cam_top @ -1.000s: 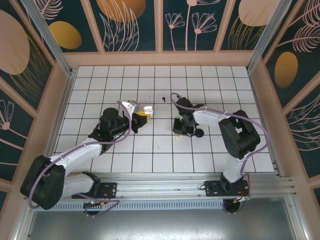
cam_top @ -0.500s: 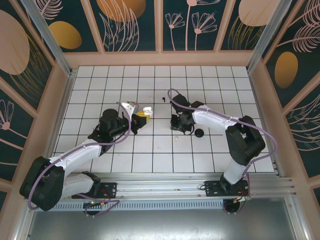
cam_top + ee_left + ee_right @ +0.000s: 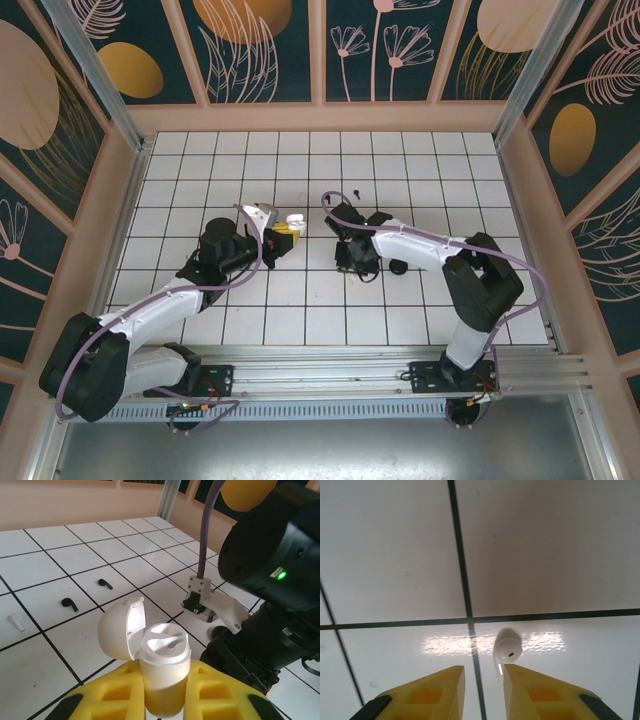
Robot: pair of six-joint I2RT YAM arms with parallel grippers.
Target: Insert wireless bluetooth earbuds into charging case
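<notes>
I should go toward the white earbud's head next until both fingers close on it, because the earbud's stem [image 3: 500,669] points into the open gap of my right gripper [image 3: 484,687].
My left gripper [image 3: 163,682] is shut on the white charging case [image 3: 164,655], held upright with its lid flipped open to the left and both sockets empty. In the top view the case [image 3: 295,219] sits at the left gripper [image 3: 285,235], left of centre. Two black earbuds [image 3: 70,603] [image 3: 105,583] lie on the tiles beyond it, and both show from above, one partly behind the right arm's cable. My right gripper [image 3: 484,672] points down at the floor, slightly open. A white earbud [image 3: 508,647] lies on a tile just ahead of its right finger [image 3: 530,690], stem running along that finger's inner edge.
Another white earbud [image 3: 16,622] lies on the tiles at the left of the left wrist view. A small round black object [image 3: 398,266] sits beside the right gripper [image 3: 350,265]. Wooden walls [image 3: 320,118] enclose the tiled floor.
The right arm has swung left across the tiles toward the middle, and its jaws have parted a little. The left arm and the case have stayed still.
</notes>
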